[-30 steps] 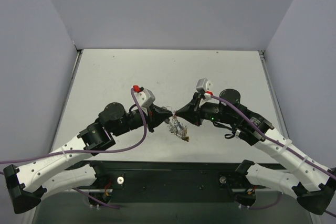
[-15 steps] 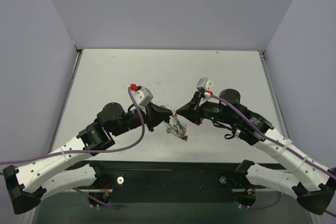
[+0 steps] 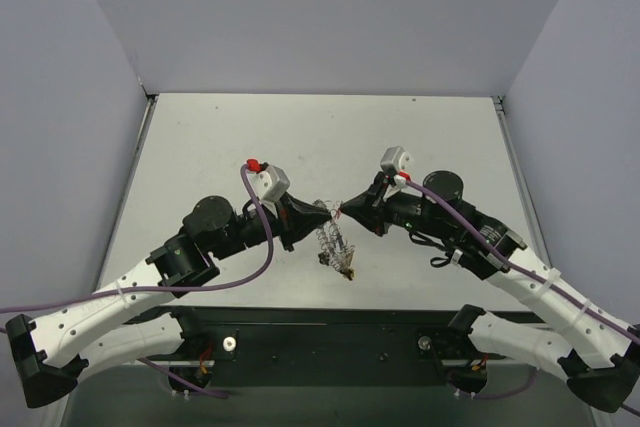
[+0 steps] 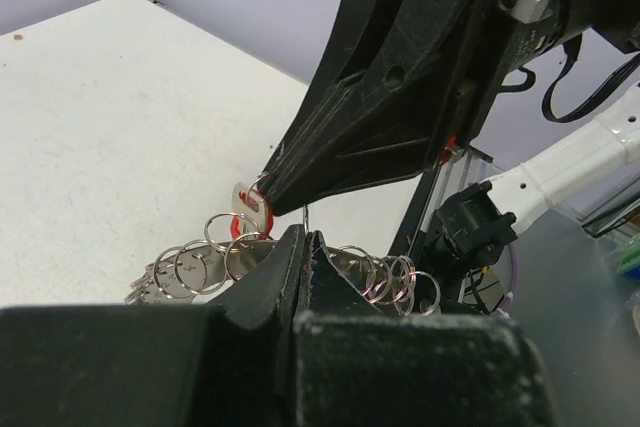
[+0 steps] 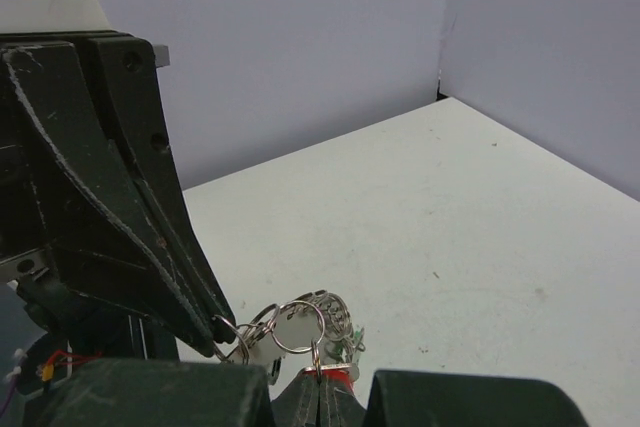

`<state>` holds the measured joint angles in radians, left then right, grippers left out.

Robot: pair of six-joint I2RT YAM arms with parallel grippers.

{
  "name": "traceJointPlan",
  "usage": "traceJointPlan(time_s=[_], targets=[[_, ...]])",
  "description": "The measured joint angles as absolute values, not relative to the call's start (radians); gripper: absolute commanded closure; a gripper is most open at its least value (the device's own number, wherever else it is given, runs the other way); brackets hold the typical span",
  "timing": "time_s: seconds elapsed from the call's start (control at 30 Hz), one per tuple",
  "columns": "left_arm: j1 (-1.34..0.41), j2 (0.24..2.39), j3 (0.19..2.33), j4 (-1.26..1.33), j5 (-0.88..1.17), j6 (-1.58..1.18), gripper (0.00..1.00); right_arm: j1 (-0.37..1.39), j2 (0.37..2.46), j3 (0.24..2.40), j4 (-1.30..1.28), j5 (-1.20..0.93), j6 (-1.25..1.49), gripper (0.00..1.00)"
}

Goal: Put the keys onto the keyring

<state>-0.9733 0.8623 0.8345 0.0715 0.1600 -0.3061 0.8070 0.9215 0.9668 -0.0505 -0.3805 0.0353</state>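
Next, my left gripper moves back and lines the wire's tip up with the key's ring (image 4: 258, 184) before threading, because the red key's small ring is next to the wire's tip (image 4: 305, 213).
The keyring (image 3: 335, 240), a wire hoop strung with several small rings, hangs between the two gripper tips, its gold-yellow tag (image 3: 347, 269) lowest. My left gripper (image 3: 326, 213) is shut on the hoop's wire. In the left wrist view the gripper (image 4: 303, 239) pinches the wire, with small rings (image 4: 205, 259) on both sides. My right gripper (image 3: 343, 212) is shut on the small ring of a red-headed key (image 5: 335, 374), and the ring (image 5: 300, 327) touches the hoop. The red key also shows in the left wrist view (image 4: 243, 219). The other keys are silver.
The white table (image 3: 250, 137) lies under the hanging bunch. Grey walls stand at the back and on both sides. The black base rail (image 3: 330, 332) runs along the near edge. Purple cables (image 3: 262, 247) trail from both wrists.
Both gripper tips have shifted slightly and stay close together. The keyring bunch now hangs straighter and lower beneath them.
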Motion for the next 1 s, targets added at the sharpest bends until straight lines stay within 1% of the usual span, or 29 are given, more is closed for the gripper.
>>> traceJointPlan(time_s=[0.13,0.27,0.47,0.63,0.83,1.0], targets=[[-0.973,0.860,0.827,0.081,0.164,-0.287,1.00,0.807,0.886,0.967,-0.050,-0.384,0.028,1.00],[-0.973,0.831,0.777,0.105,0.180,-0.247,1.00,0.807,0.862,0.967,-0.054,-0.412,0.011,1.00],[-0.973,0.791,0.725,0.125,0.198,-0.188,1.00,0.807,0.844,0.967,-0.077,-0.498,-0.021,1.00],[-0.974,0.781,0.729,0.114,0.173,-0.189,1.00,0.810,0.849,0.967,-0.096,-0.547,-0.029,1.00],[-0.973,0.816,0.826,0.030,0.098,-0.274,1.00,0.843,0.859,0.967,-0.094,-0.485,-0.020,1.00],[-0.973,0.800,0.856,0.013,0.055,-0.305,1.00,0.860,0.869,0.967,-0.053,-0.414,-0.008,1.00]])
